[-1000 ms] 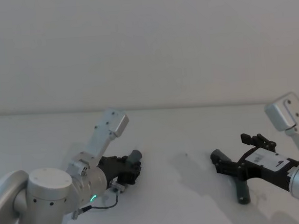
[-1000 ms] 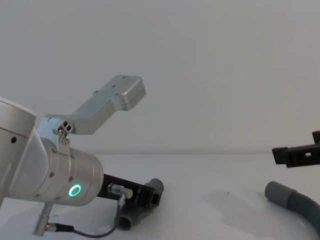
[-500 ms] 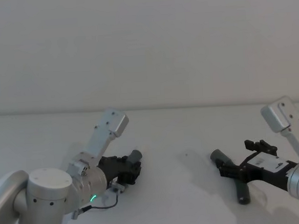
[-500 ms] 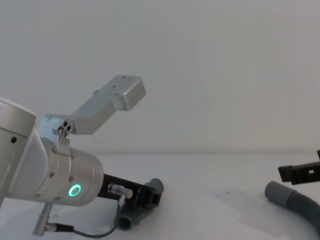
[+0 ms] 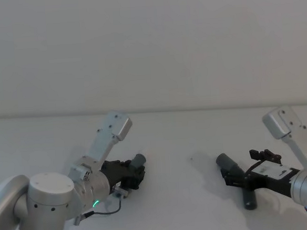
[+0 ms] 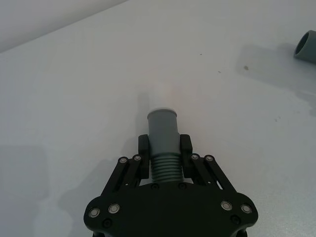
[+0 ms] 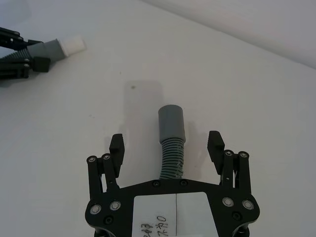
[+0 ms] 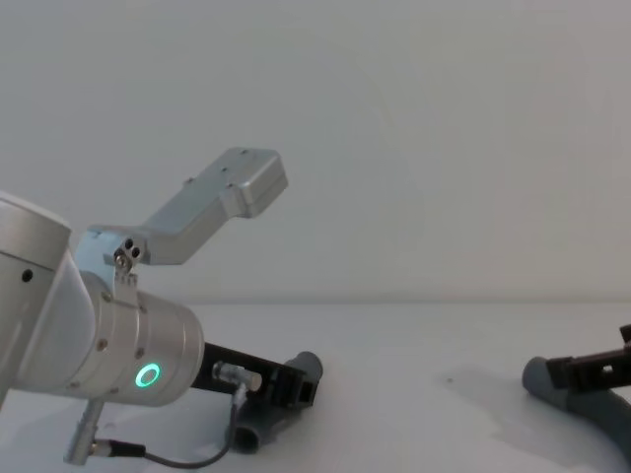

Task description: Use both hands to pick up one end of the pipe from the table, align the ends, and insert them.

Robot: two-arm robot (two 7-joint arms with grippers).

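Observation:
The wider grey cuff (image 7: 172,123) is just past my right gripper's fingers. It will stick straight out instead of hanging down when I lift the ribs.
My left gripper (image 6: 164,148) is shut on the smooth cuff of the short pipe piece (image 6: 163,129). Its cuff, with the pale tip (image 7: 71,44), sticks out forward just above the table (image 5: 187,139). In the head view this gripper (image 5: 134,171) sits at the left. The longer curved piece (image 5: 228,164) lies on the table at the right, its wider grey cuff (image 7: 171,123) pointing away from the wrist. My right gripper (image 7: 166,143) is open and low, one finger on each side of the ribbed section without touching it. In the chest view one of its fingers (image 8: 592,368) crosses in front of the cuff (image 8: 540,376).
The white table runs back to a plain wall. A bare stretch of table (image 5: 184,171) lies between the two pieces. A thin cable (image 8: 177,458) hangs under my left wrist.
My right gripper has come down and slightly back toward the table until its fingers straddle the long piece. The left gripper and its short piece have stayed still.

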